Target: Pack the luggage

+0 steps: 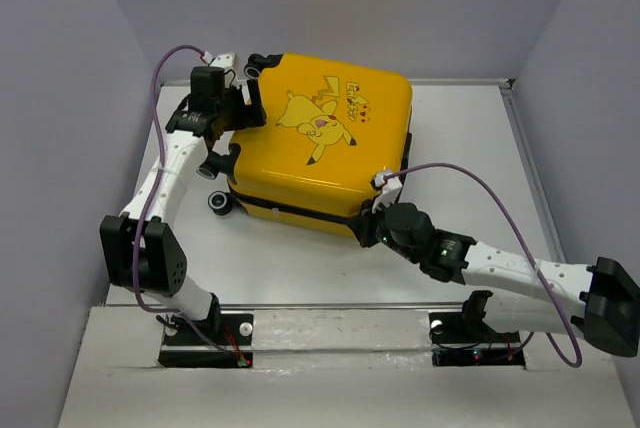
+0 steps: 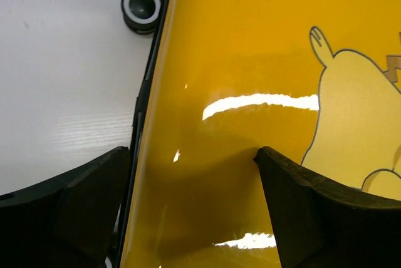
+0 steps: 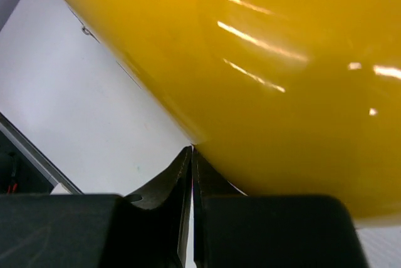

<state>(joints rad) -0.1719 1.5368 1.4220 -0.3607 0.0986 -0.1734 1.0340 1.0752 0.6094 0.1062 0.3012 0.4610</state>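
Note:
My left gripper should move its fingers from the edge of the suitcase's smooth shell [image 2: 156, 105], which is a poor place to grip, to the near upper wheel [image 1: 209, 169] and close there.
The luggage [image 1: 320, 138] is a yellow hard-shell suitcase with a Pikachu cartoon. It lies shut and flat on the white table [image 1: 470, 158], cartoon side up. My left gripper [image 1: 240, 113] is open and hovers over the shell's far-left edge. In the left wrist view [image 2: 191, 155] one finger is over the black edge trim and the other over the shell [image 2: 238, 61]. My right gripper [image 1: 368, 223] is shut at the near-right corner. In the right wrist view [image 3: 192, 150] its tips touch the shell's lower edge [image 3: 282, 61]; nothing shows between them.
Black wheels stick out on the suitcase's left side, two at the near left [image 1: 220, 202] and one at the far left [image 1: 252, 66], the latter also in the left wrist view [image 2: 143, 5]. Grey walls enclose the table on three sides. A raised rail [image 1: 330, 303] runs along the near edge.

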